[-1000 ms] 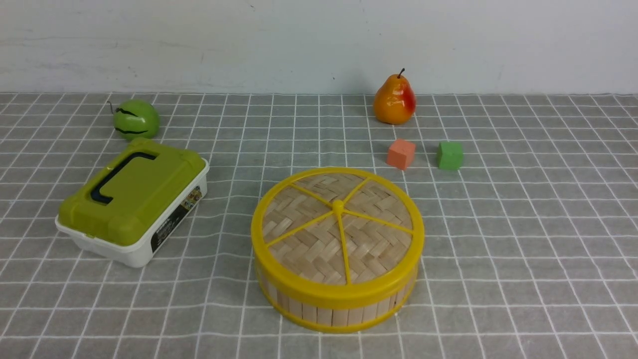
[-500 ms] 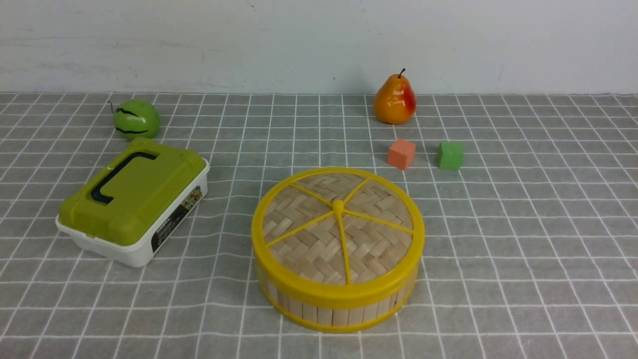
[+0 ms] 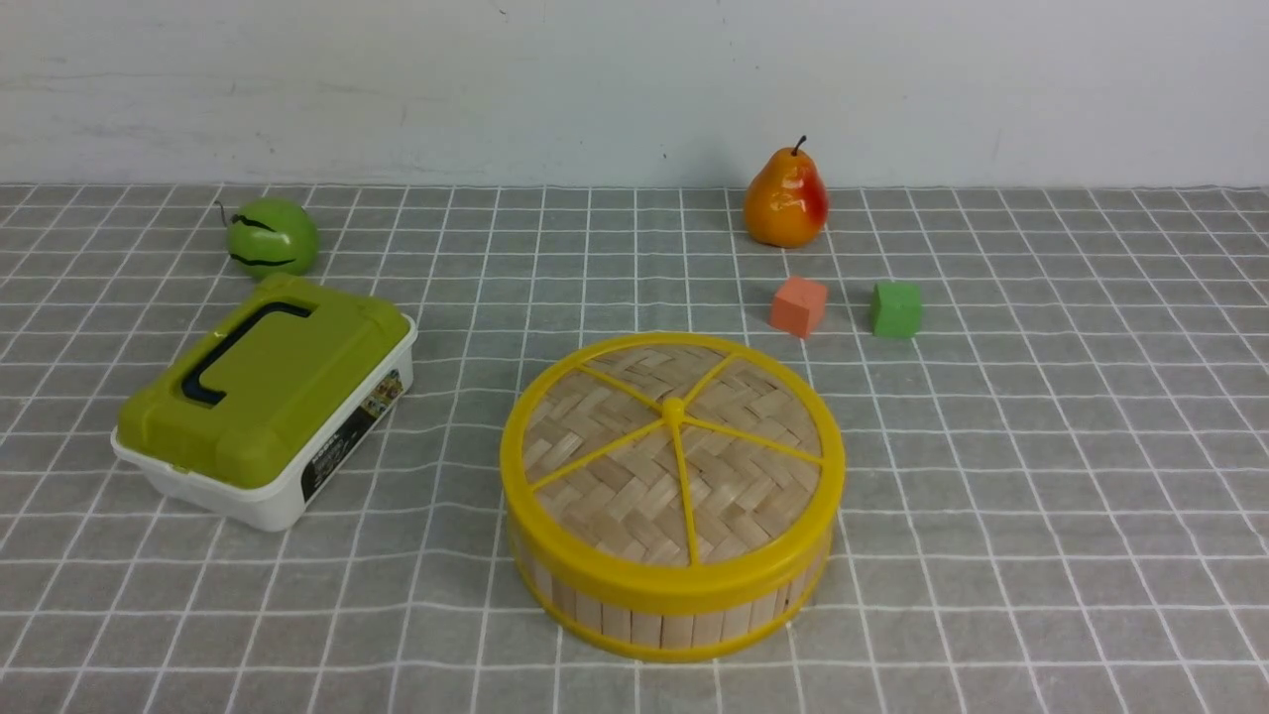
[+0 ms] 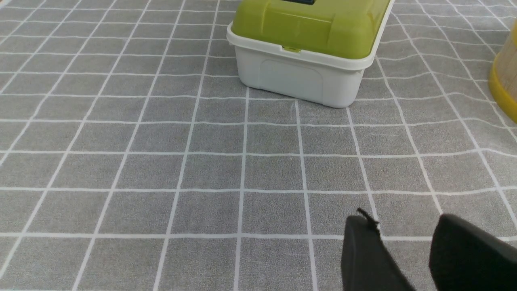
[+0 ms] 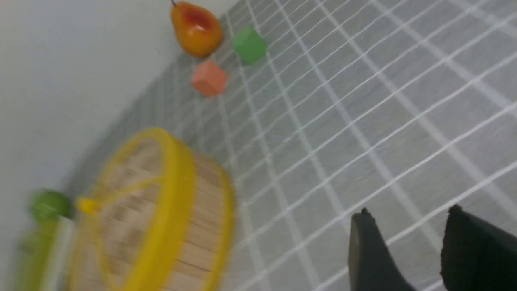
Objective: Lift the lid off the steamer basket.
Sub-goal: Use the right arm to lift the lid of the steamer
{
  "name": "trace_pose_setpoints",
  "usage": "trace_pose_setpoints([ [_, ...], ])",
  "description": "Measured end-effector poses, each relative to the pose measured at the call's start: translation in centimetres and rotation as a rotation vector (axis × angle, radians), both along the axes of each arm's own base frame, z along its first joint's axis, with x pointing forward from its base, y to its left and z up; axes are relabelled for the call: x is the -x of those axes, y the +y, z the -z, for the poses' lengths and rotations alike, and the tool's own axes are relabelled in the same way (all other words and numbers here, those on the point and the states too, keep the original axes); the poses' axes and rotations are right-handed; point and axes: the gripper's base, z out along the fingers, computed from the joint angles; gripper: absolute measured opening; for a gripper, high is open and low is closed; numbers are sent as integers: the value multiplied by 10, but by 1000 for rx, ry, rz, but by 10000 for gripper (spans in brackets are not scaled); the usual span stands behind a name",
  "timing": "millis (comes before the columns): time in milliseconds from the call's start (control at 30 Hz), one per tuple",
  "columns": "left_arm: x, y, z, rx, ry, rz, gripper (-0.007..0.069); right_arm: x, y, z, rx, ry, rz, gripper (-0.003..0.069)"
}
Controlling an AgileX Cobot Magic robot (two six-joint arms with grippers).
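The lid's yellow rim [image 3: 680, 585] caps the basket's slat side, so the lid will come free and leave the basket in place when I lift the lid's knob.
The woven bamboo lid [image 3: 672, 451] with yellow rim, spokes and centre knob sits flat on the steamer basket [image 3: 674, 620] at the table's front centre. The right wrist view shows the lid [image 5: 133, 194] and the slat wall of the basket [image 5: 204, 226] from the side, blurred. My right gripper [image 5: 408, 216] stands open over bare cloth, well apart from the basket. My left gripper [image 4: 404, 224] is open above the cloth, with the basket's edge [image 4: 505, 81] off to one side. Neither gripper shows in the front view.
A white box with an olive-green lid [image 3: 263, 397] stands at the left, a green fruit [image 3: 270, 236] behind it. At the back right are a pear [image 3: 785, 198], an orange cube [image 3: 798, 305] and a green cube [image 3: 895, 308]. A wall closes the far side.
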Motion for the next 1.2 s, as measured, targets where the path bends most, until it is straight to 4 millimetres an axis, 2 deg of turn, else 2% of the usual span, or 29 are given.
trace_pose_setpoints([
  [33,0,0,0,0,0,0,239,0,1,0,-55,3,3,238],
  [67,0,0,0,0,0,0,239,0,4,-1,-226,9,15,238],
  [167,0,0,0,0,0,0,239,0,5,-3,-327,11,22,238],
  [433,0,0,0,0,0,0,239,-1,2,-3,-236,-13,36,238],
  [533,0,0,0,0,0,0,239,-1,0,-5,-122,-48,27,238],
  [600,0,0,0,0,0,0,239,0,0,-14,4,-82,-5,238],
  [700,0,0,0,0,0,0,239,5,2,-62,313,-214,-67,201],
  [733,0,0,0,0,0,0,239,5,2,-71,366,-220,-79,187],
  [767,0,0,0,0,0,0,239,5,3,-92,459,-242,-101,152],
  [867,0,0,0,0,0,0,239,-6,5,-142,656,-240,-183,41],
  [933,0,0,0,0,0,0,239,-12,6,-162,715,-238,-217,7],
  [967,0,0,0,0,0,0,239,-23,9,-187,789,-211,-294,-15],
  [1033,0,0,0,0,0,0,239,-32,10,-201,823,-195,-338,-19],
  [1100,0,0,0,0,0,0,239,-50,13,-218,836,-141,-441,-18],
  [1200,0,0,0,0,0,0,239,-76,19,-224,810,-72,-593,-10],
])
